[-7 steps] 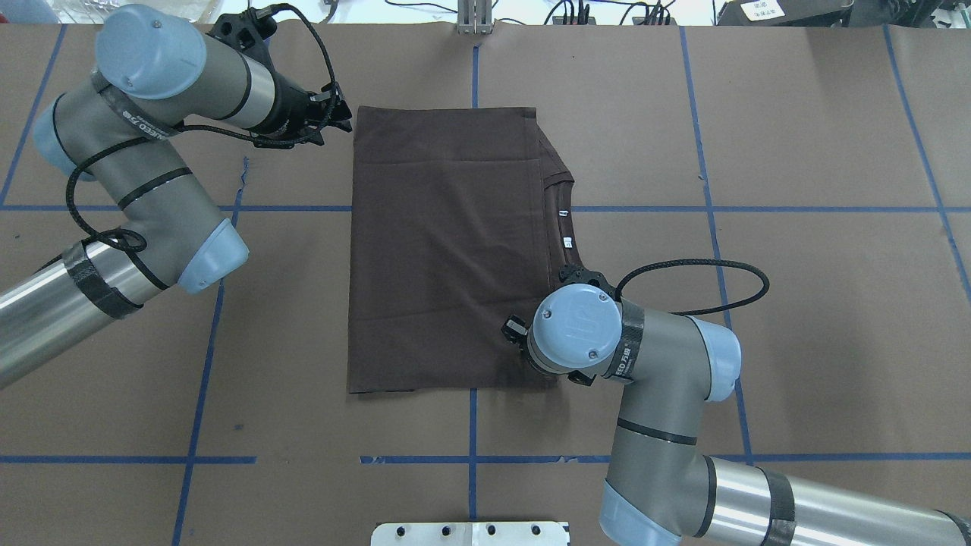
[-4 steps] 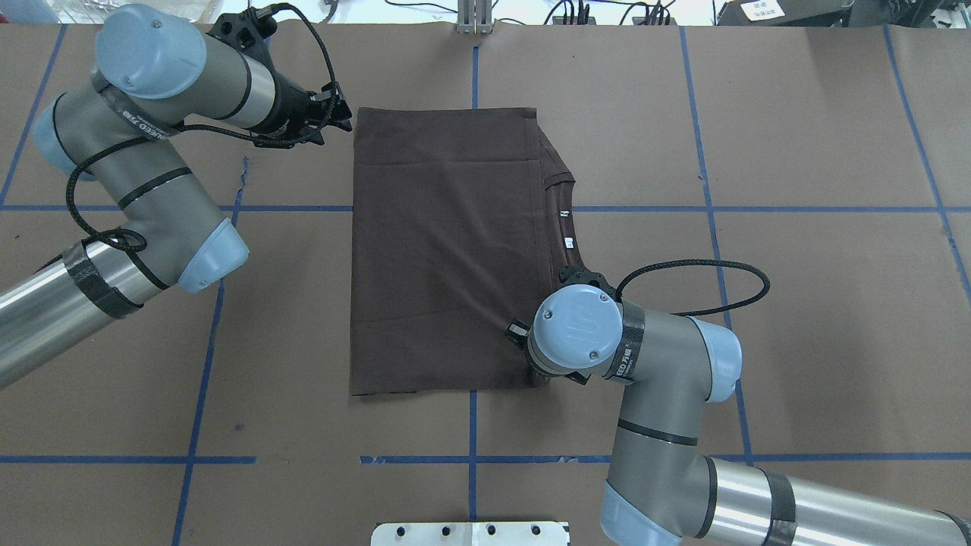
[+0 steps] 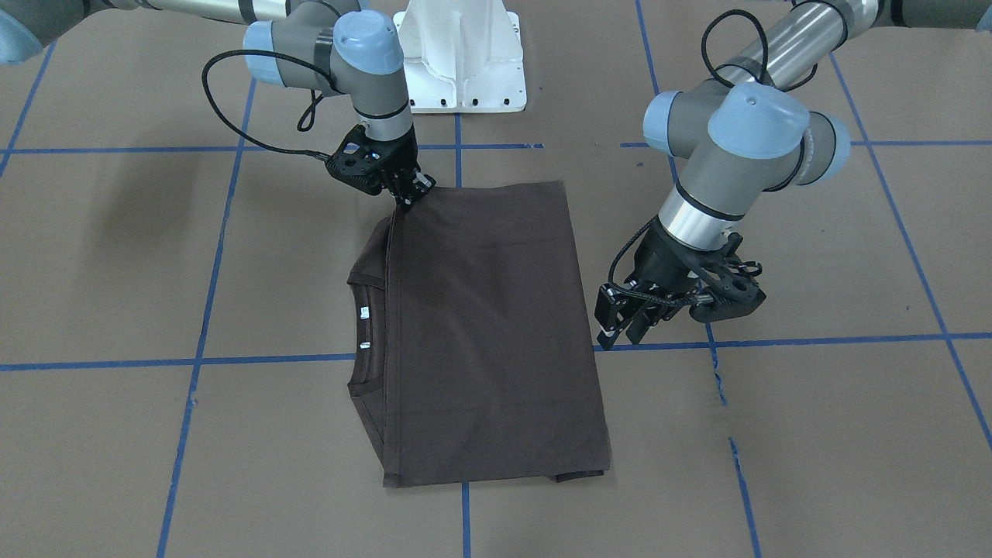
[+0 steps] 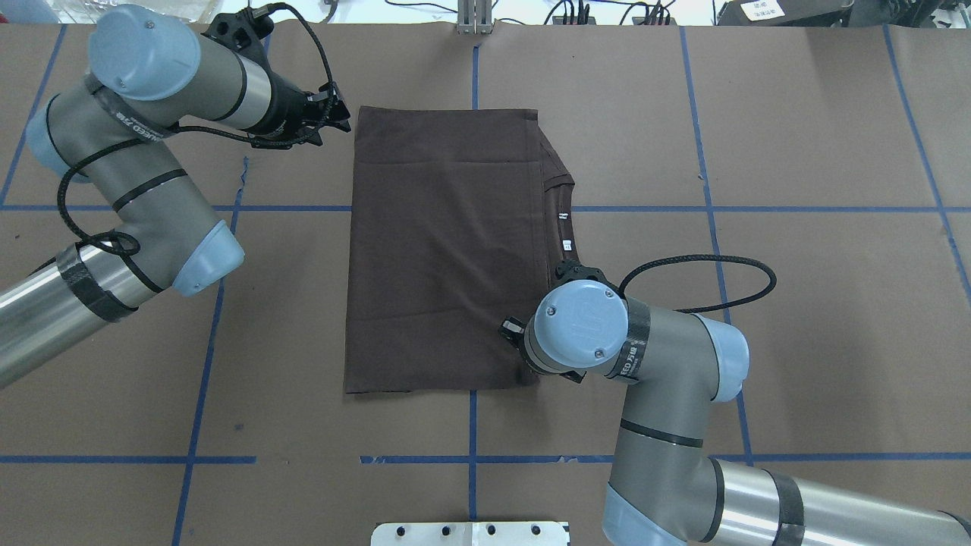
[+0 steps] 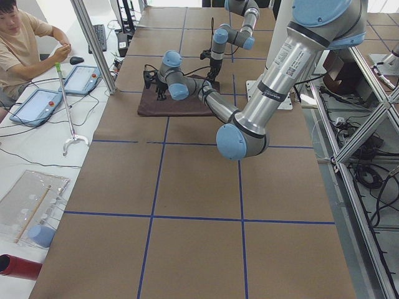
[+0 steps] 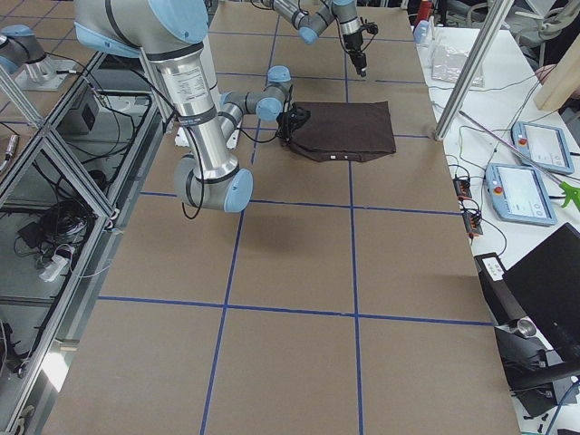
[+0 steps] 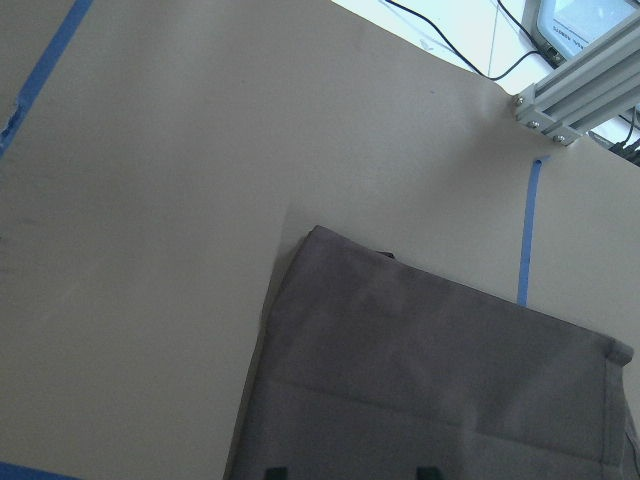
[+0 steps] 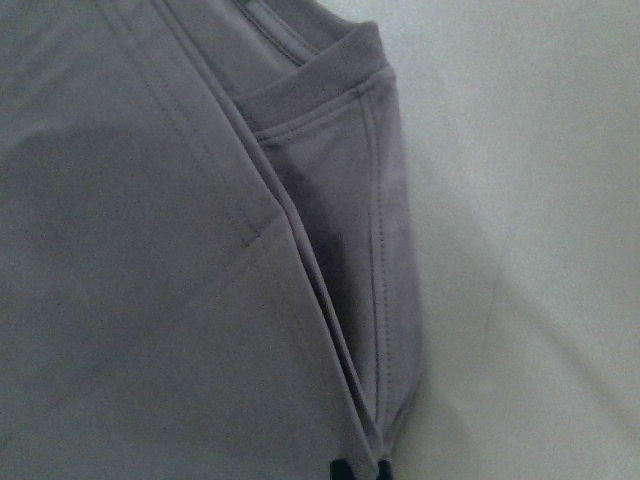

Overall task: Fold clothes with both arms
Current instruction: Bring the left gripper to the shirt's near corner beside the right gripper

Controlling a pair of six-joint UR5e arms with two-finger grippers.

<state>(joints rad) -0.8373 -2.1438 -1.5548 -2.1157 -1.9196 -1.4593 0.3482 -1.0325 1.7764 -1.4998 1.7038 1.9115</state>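
Note:
My two grippers will pull the dark brown T-shirt's near corners, and its folded layers (image 3: 493, 325) will then slide along together, because the T-shirt lies flat with its far edge (image 3: 493, 478) free.
The dark brown T-shirt (image 4: 447, 258) lies folded into a rectangle mid-table, its collar (image 4: 565, 220) and white labels showing on the right side; it also shows in the front view (image 3: 480, 333). My right gripper (image 3: 406, 203) is down at the shirt's near right corner, shut on the fabric edge; in the right wrist view (image 8: 357, 468) the tips pinch the fold. In the overhead view it is hidden under its wrist. My left gripper (image 4: 343, 121) hovers open just left of the shirt's far left corner, apart from it, also seen from the front (image 3: 620, 335).
The brown paper table (image 4: 796, 152) carries blue tape grid lines. The white pedestal base (image 3: 463, 62) stands at the robot's side. A metal post (image 4: 474, 19) stands at the far edge. An operator (image 5: 25, 43) with tablets sits beyond the far side.
My right gripper has barely moved, and the shirt lies almost as before. The left arm has shifted only slightly.

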